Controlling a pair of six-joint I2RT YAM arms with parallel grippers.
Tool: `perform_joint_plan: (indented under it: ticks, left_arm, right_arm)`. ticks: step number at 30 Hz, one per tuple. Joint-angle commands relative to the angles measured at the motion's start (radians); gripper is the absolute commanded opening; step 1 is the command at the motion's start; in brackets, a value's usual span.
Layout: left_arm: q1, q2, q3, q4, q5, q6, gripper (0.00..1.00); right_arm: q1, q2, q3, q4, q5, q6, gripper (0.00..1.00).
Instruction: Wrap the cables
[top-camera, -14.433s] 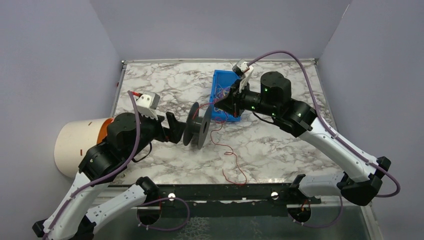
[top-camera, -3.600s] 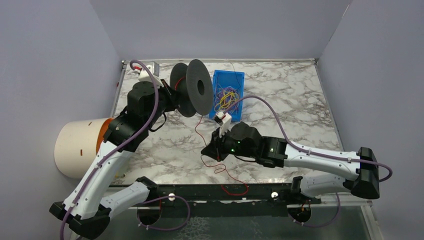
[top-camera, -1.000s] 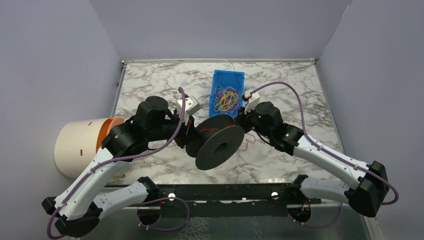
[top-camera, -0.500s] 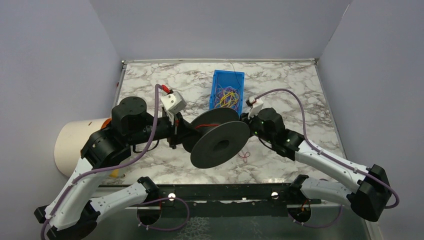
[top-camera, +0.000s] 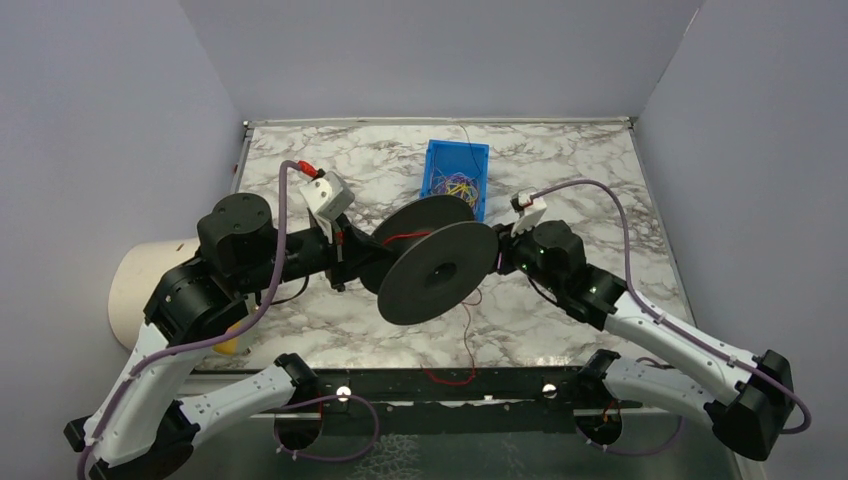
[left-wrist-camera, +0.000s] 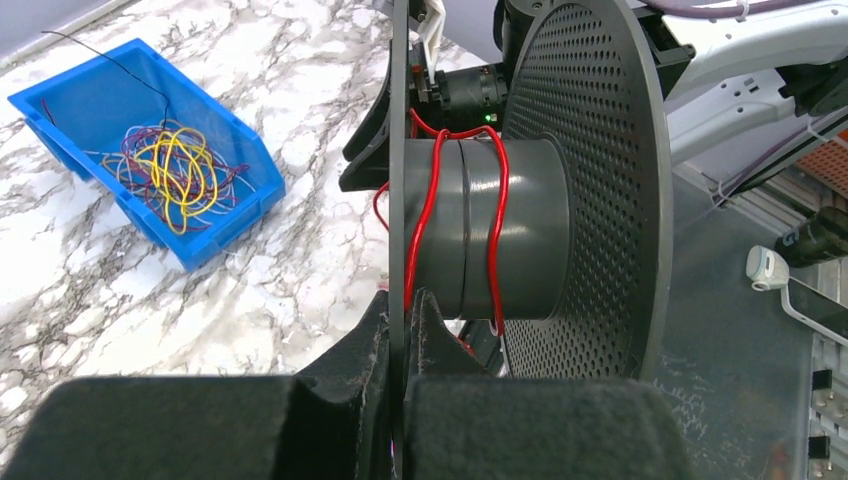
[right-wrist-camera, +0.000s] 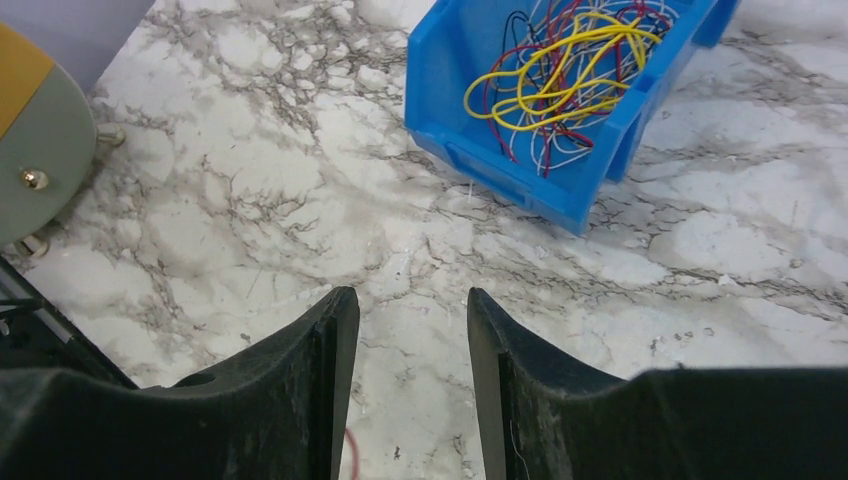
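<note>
The red cable hangs (top-camera: 478, 294) under the spool, outside my right gripper's open fingers. Next, I move back toward the front edge and close on the hanging length (top-camera: 468, 322).
My left gripper (left-wrist-camera: 400, 300) is shut on the thin flange of a black spool (top-camera: 437, 272) and holds it above the table's middle. A red cable (left-wrist-camera: 428, 210) runs twice round the spool's hub. Its loose end (top-camera: 467, 335) hangs down to the table's front edge. More cables (top-camera: 457, 185), yellow, red and purple, lie tangled in a blue bin (top-camera: 457, 145) behind the spool. The same tangle (right-wrist-camera: 560, 75) shows in the right wrist view. My right gripper (right-wrist-camera: 412, 300) is open just right of the spool, with only bare marble between its fingers.
A white and orange cylinder (top-camera: 150, 280) lies off the table's left edge. A black rail (top-camera: 520, 385) runs along the front edge. Grey walls close in the back and both sides. The mauve hoses of both arms arc over the table.
My right gripper has opened and drawn back to the right, away from the spool. The red cable's tail now hangs down to the front edge. The left arm has tilted the spool more upright.
</note>
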Motion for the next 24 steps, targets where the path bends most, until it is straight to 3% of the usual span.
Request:
perform_joint_plan:
  ticks: [1,5,9,16,24]
  left_arm:
    - [-0.003,-0.016,0.051,0.093,-0.023,-0.022,0.0]
    - [-0.004,-0.008,0.075,0.099,-0.038,-0.023,0.0]
    - [-0.003,-0.003,0.083,0.118,-0.071,-0.028,0.0]
    - [-0.003,0.004,0.071,0.16,-0.136,-0.047,0.0]
    - [-0.004,0.021,0.064,0.215,-0.11,-0.06,0.0]
  right_arm:
    - [-0.003,-0.048,0.03,-0.055,0.097,-0.003,0.5]
    - [-0.004,-0.071,0.069,-0.104,0.105,-0.005,0.54]
    - [-0.004,-0.107,0.089,-0.146,0.111,0.006,0.64]
    - [-0.003,-0.198,0.136,-0.268,0.096,0.028,0.65]
    - [-0.003,-0.289,0.1,-0.269,-0.123,0.0,0.65]
